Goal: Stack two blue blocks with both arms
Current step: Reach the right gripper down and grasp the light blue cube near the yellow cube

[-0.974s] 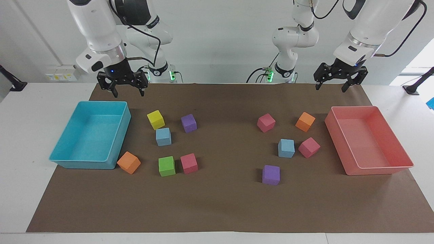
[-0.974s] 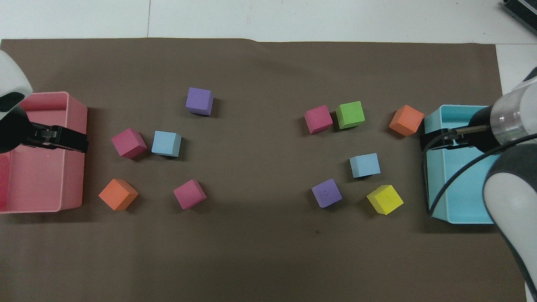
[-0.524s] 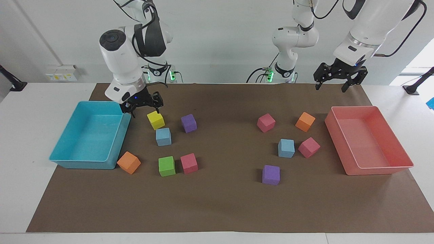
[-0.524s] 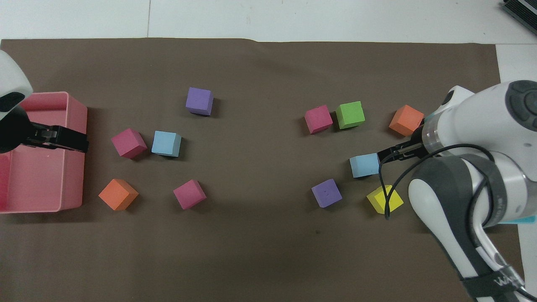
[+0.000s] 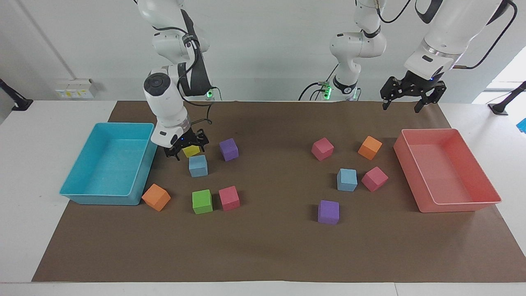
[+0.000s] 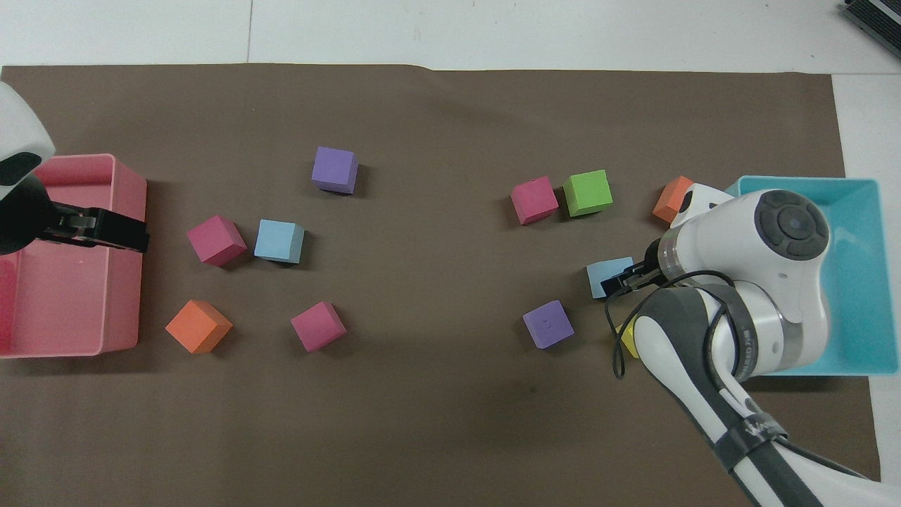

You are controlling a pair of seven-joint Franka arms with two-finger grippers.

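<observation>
My right gripper should keep moving until its open fingers are on both sides of the blue block (image 5: 198, 167) by the yellow cube, because open mat (image 5: 215, 167) lies between that block and the purple cube.
One blue block (image 5: 198, 165) sits on the brown mat toward the right arm's end, just farther from the robots than a yellow cube (image 5: 191, 151). In the overhead view this block (image 6: 603, 277) is partly covered by the right arm. The second blue block (image 5: 347, 179) (image 6: 279, 241) sits toward the left arm's end, beside a pink cube (image 5: 374, 179). My right gripper (image 5: 188, 151) (image 6: 626, 279) is open and low over the first blue block, next to the yellow cube. My left gripper (image 5: 406, 102) (image 6: 105, 231) is open, empty and raised near the pink tray, waiting.
A turquoise tray (image 5: 102, 200) stands at the right arm's end and a pink tray (image 5: 456, 206) at the left arm's end. Purple (image 5: 229, 149), green (image 5: 202, 201), pink (image 5: 229, 198) and orange (image 5: 156, 197) cubes surround the first blue block. Pink (image 5: 322, 148), orange (image 5: 370, 147) and purple (image 5: 328, 212) cubes lie near the second.
My right arm has swung down from beside the turquoise tray's near corner to low over the blue block, next to the yellow cube. The left arm and all cubes have not moved.
</observation>
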